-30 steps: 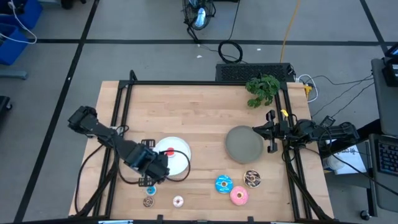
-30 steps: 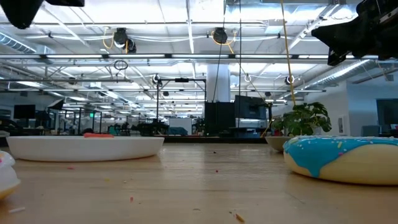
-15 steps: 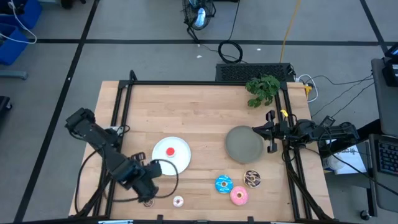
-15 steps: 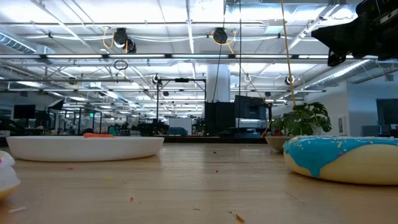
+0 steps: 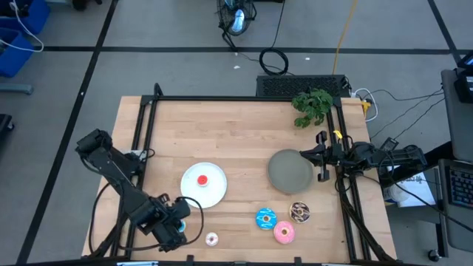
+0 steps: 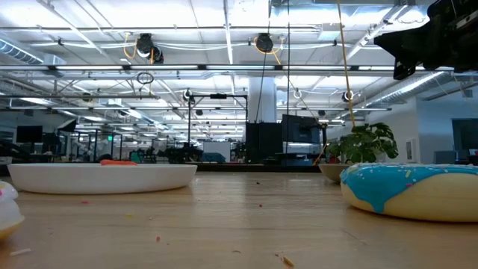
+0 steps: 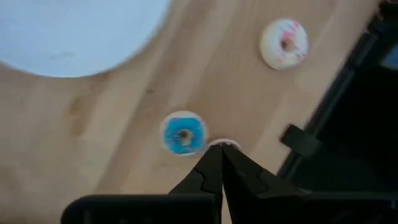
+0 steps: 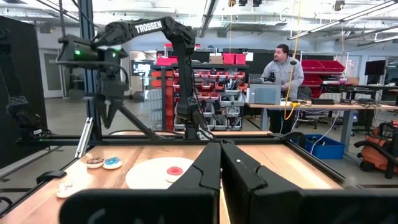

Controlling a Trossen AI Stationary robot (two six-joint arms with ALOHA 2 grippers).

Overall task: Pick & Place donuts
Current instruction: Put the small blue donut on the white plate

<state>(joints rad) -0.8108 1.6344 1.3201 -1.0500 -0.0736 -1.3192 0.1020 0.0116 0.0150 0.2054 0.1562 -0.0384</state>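
Next, I open my left gripper, which is shut and empty beside the tiny blue donut, and lower its fingers around that donut before I head to the plate.
My left gripper is shut and points down above the table's near-left part, clear of the wood in the right wrist view. The tiny blue donut lies just beside its tips. The tiny brown donut sits next to the blue one. The pale pink tiny donut lies nearer the near edge. The tiny red donut lies on the white plate. The larger blue, brown sprinkled and pink donuts lie near-right. My right gripper waits shut by the grey plate.
A green plant stands at the far-right corner. Black frame rails run along the table's sides. The large blue donut fills the low view's right side. A person stands at a bench in the room beyond the table.
My left gripper has swung from over the white plate's near-left rim toward the table's near-left corner and now hangs over the tiny blue and brown donuts, covering the brown one and part of the blue one in the high view. The red donut has stayed on the plate.
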